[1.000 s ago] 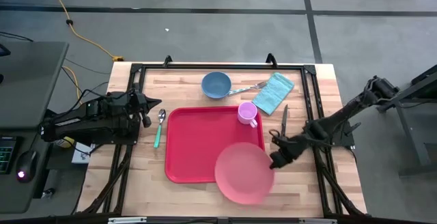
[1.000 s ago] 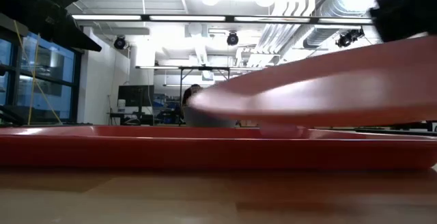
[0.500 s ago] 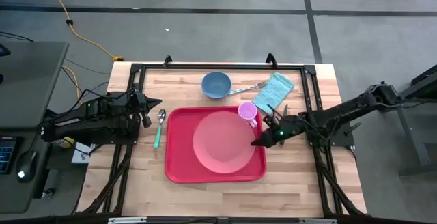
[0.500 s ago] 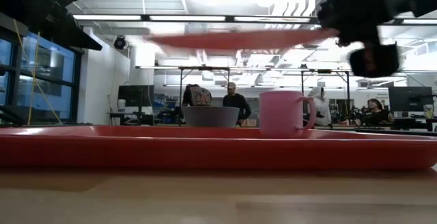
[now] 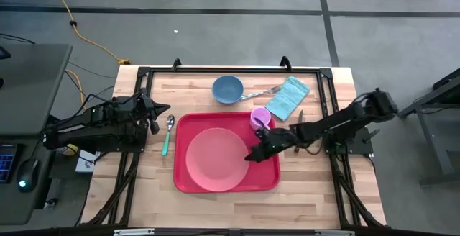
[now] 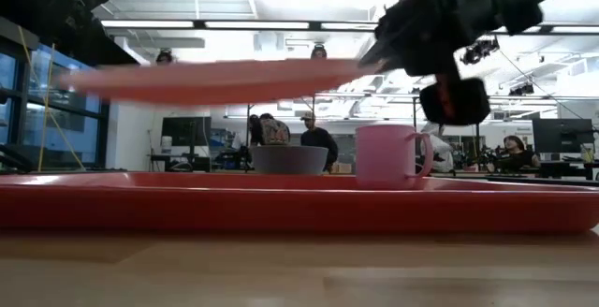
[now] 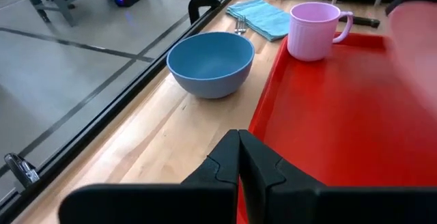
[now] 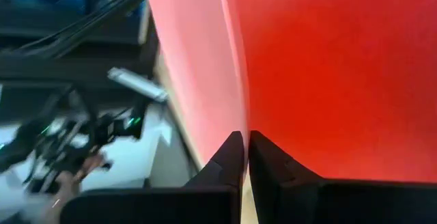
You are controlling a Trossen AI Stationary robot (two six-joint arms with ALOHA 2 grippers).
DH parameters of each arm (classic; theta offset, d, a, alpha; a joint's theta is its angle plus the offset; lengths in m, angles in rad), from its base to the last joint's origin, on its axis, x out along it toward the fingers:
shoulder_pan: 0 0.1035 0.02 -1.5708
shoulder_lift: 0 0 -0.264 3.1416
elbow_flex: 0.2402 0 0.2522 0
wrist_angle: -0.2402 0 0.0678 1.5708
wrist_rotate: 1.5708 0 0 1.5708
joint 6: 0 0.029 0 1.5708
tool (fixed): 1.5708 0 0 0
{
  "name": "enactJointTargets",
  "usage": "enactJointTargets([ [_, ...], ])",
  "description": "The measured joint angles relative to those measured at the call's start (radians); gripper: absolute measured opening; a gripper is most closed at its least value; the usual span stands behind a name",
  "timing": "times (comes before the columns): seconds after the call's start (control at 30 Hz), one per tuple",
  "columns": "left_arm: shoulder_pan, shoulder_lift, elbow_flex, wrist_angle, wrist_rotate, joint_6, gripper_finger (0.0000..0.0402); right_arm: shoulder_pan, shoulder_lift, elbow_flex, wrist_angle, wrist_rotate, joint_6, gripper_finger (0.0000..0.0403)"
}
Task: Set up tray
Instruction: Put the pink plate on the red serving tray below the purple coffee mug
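The salmon-pink plate (image 5: 215,160) is in the air toward the red tray's spoon end. My right gripper should pull the plate back toward the mug's end (image 5: 263,174) and bring it down there.
The red tray (image 5: 188,124) lies flat at the table's middle. A salmon-pink plate (image 5: 215,159) hovers over it, and the low view shows the plate (image 6: 206,78) clear above the tray (image 6: 281,204). My right gripper (image 5: 251,155) is shut on the plate's right rim. A pink mug (image 5: 260,119) stands upright in the tray's far right corner. My left gripper (image 5: 153,118) waits shut at the table's left edge, touching nothing. My right gripper pinches the plate's rim (image 8: 229,125) on the plate's right side between its two fingers (image 8: 263,159). It comes from the table's right, nearly level. The plate is lifted clear above the tray, close to level, reaching out leftward from the fingers.
A blue bowl (image 5: 227,89), a fork (image 5: 260,92) and a teal cloth (image 5: 288,97) lie past the tray's far edge. A spoon with a green handle (image 5: 168,133) lies left of the tray. A dark knife (image 5: 301,113) lies right of the mug.
My right gripper has carried the plate from beyond the tray's near right corner up and toward the table's left. The plate, which hung over that corner, now floats over the tray's middle, still lifted clear.
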Motion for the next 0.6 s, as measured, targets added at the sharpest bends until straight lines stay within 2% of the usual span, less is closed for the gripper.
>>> enactJointTargets([
  [0.23, 0.0, 0.0, 0.0, -0.001, 0.03, -0.002, 0.004, -0.009, 0.043, -0.006, -0.058, 0.133, 0.075, 0.0],
  [0.4, 0.0, 0.0, 0.0, -0.001, 0.033, -0.002, 0.004, -0.008, 0.013, -0.016, -0.124, 0.152, 0.126, 0.0],
  [0.6, 0.0, 0.0, 0.0, -0.001, 0.047, -0.001, 0.004, 0.018, -0.067, -0.016, -0.303, 0.168, 0.198, 0.0],
])
